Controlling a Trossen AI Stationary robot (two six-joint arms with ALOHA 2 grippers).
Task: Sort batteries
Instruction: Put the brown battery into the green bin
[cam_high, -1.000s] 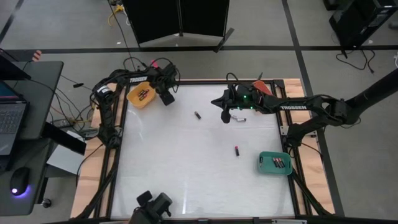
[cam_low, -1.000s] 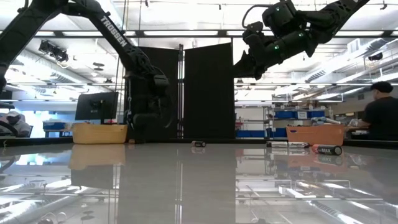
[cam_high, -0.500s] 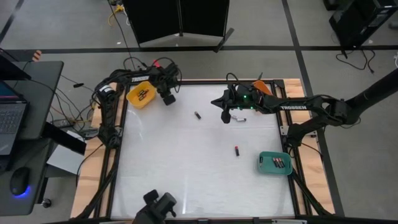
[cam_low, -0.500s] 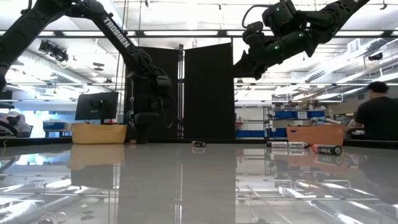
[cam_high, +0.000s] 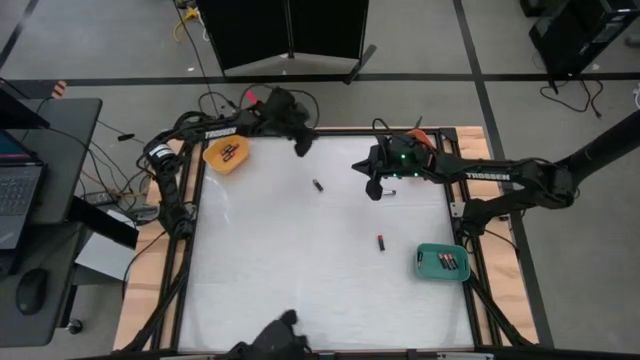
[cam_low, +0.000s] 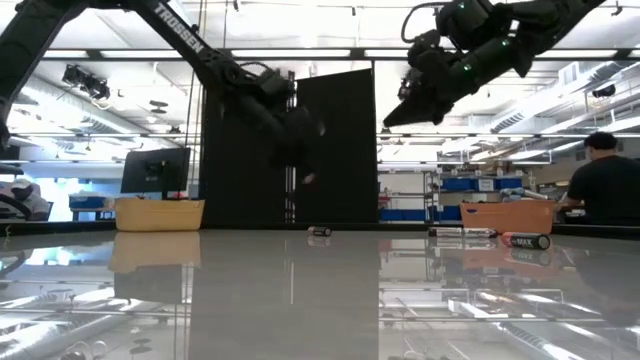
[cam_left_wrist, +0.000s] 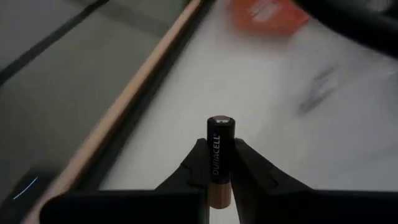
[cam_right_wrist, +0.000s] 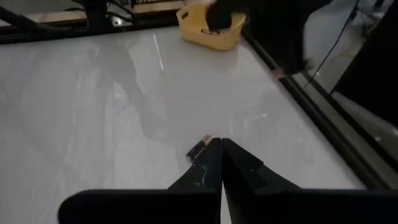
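Note:
The green tray (cam_high: 443, 262) is across the table from my left gripper. So next my right gripper opens, takes the black and copper battery (cam_left_wrist: 221, 135) from my left gripper and carries the battery to the tray.
My left gripper (cam_high: 300, 142) hangs above the table's far edge, right of the yellow tray (cam_high: 226, 152), and is shut on a black and copper battery (cam_left_wrist: 219, 149). My right gripper (cam_high: 375, 188) is shut with nothing in it, high above the table's far right part. Four batteries lie loose on the table, one (cam_high: 318, 185) between the grippers, one (cam_high: 381, 241) near the middle and two silver ones below my right gripper. In the right wrist view the first of these (cam_right_wrist: 200, 146) shows just past the shut fingertips (cam_right_wrist: 211, 163), on the table below them. More batteries lie in the yellow tray and in the green tray (cam_high: 443, 262). My left gripper pinches the battery's sides near its copper end (cam_left_wrist: 218, 194) between its two fingers. The battery lies along the fingers, and its black end (cam_left_wrist: 221, 121) sticks out past the fingertips. It is lifted clear of the table.
A red-orange tray (cam_left_wrist: 270, 12) stands at the far right corner, partly under my right arm (cam_high: 470, 175). The table's raised wooden rim (cam_high: 330, 131) runs below my left gripper. A person (cam_low: 608, 185) is in the room beyond the table's right side.
My left gripper has swung from beside the yellow tray toward the table's right edge, along the far rim. My right gripper has shifted a little toward the right edge, staying high. The loose batteries have kept their places.

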